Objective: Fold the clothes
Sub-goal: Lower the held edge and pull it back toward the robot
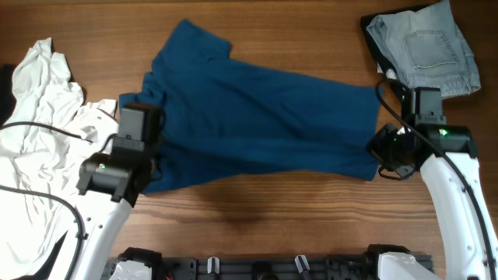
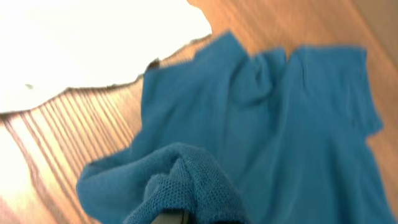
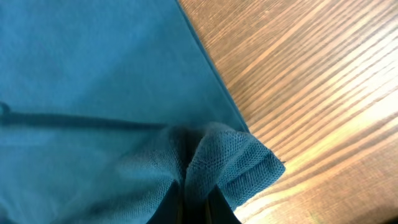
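Note:
My left gripper and my right gripper need to move back to the front wood point(image 1: 264, 210) and stretch the shirt, because a crease runs along the shirt's near side point(image 1: 261, 149).
A blue knit shirt point(image 1: 257, 117) lies spread across the middle of the wooden table. My left gripper point(image 1: 152, 167) is shut on a bunched fold of the shirt's near left edge; in the left wrist view the blue shirt point(image 2: 273, 124) covers the fingers point(image 2: 177, 214). My right gripper point(image 1: 381, 159) is shut on the shirt's near right corner; in the right wrist view the pinched corner point(image 3: 230, 158) rises between the fingers point(image 3: 198, 208) above the blue shirt point(image 3: 87, 81).
A crumpled white garment point(image 1: 39, 132) lies at the left, close to my left arm; it shows in the left wrist view point(image 2: 93, 43). Folded light denim jeans point(image 1: 424, 43) sit on a dark item at the back right. Bare wood point(image 1: 257, 210) runs along the front.

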Controlling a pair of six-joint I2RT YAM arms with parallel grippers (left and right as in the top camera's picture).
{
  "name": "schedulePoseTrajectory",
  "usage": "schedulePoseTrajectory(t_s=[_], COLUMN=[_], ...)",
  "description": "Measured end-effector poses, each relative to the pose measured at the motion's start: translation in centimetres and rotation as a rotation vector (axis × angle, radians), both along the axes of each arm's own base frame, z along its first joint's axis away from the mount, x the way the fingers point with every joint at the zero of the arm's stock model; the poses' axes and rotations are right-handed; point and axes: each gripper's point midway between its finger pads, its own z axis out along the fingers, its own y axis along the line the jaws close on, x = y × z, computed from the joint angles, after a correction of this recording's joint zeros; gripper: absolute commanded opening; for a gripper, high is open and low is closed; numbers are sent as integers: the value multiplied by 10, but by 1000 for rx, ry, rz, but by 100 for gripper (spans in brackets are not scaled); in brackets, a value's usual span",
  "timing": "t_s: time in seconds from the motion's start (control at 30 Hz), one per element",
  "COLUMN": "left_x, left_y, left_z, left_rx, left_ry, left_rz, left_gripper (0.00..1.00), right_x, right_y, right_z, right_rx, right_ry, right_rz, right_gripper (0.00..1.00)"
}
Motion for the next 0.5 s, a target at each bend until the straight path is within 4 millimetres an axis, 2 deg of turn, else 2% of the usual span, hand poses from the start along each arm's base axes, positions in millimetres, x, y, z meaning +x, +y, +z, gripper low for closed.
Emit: schedulePoseTrajectory(t_s=[0.13,0.2,0.33,0.47,0.5], left_x=[20,31,51,67,68], left_y=[13,15,5,-13,-15], left_z=[14,10,-27,-80,-81], left_rx=[16,19,-10,-84,-92], left_ry=[-86,-86,9,133,131], left_rz=[14,11,-27,-80,-85], left_gripper=[4,4,4,4,4], right_x=[16,22,31,40,40], right_y=[0,1,0,-1,-1], right_z=[-13,-21,-25,-22,-22], right_rx=[8,12,11,6,5], right_ry=[1,14,-5,-41,-41], right_rz=[2,3,3,12,15], right_gripper=[4,4,4,5,4])
